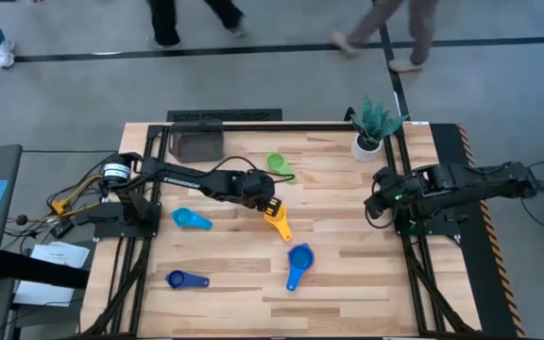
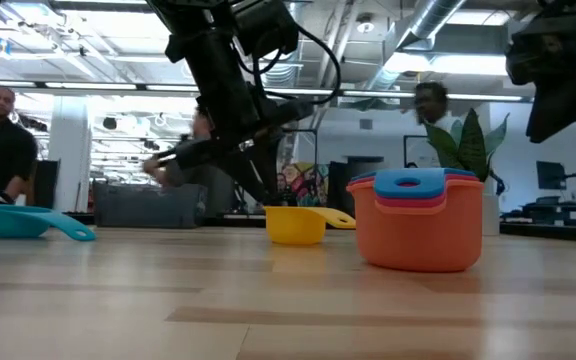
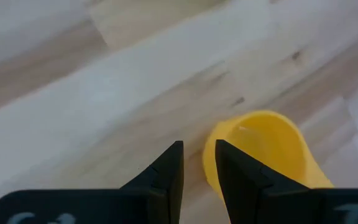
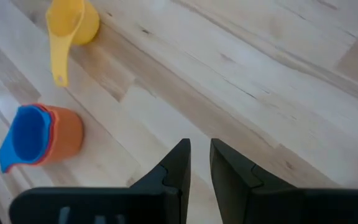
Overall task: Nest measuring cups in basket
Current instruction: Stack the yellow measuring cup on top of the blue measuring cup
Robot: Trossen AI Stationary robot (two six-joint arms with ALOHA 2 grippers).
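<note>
The cup's opening (image 3: 267,144) is below one finger, the other outside. I'll go on lowering my left gripper over the yellow cup's rim (image 3: 209,152) until its fingers close on the cup's side.
My left gripper (image 1: 270,208) is low over the table's middle, its fingers close together beside the rim of the yellow cup (image 3: 263,146), which stands upright (image 2: 296,225) with its handle toward the near right (image 1: 283,231). A stack with an orange cup outside, a red one within and a blue one on top (image 2: 416,225) stands nearer the front (image 1: 298,260). The green cup (image 1: 277,162), light blue cup (image 1: 192,219) and dark blue cup (image 1: 185,280) lie apart on the table. The dark grey basket (image 1: 199,142) stands at the far left. My right gripper (image 4: 199,162) waits partly open at the right side (image 1: 376,203). My left gripper comes down slanting from the table's left at the yellow cup's rim (image 3: 209,155). One fingertip (image 3: 225,162) overlaps the rim's edge, and wood shows in the narrow gap. I cannot tell whether it touches the cup, which stands on the table.
A white pot with a green plant (image 1: 371,132) stands at the far right. Black frame rails run along the table's left and right sides. People move in the room beyond the far edge. Bare wood lies between the cups at the middle right.
</note>
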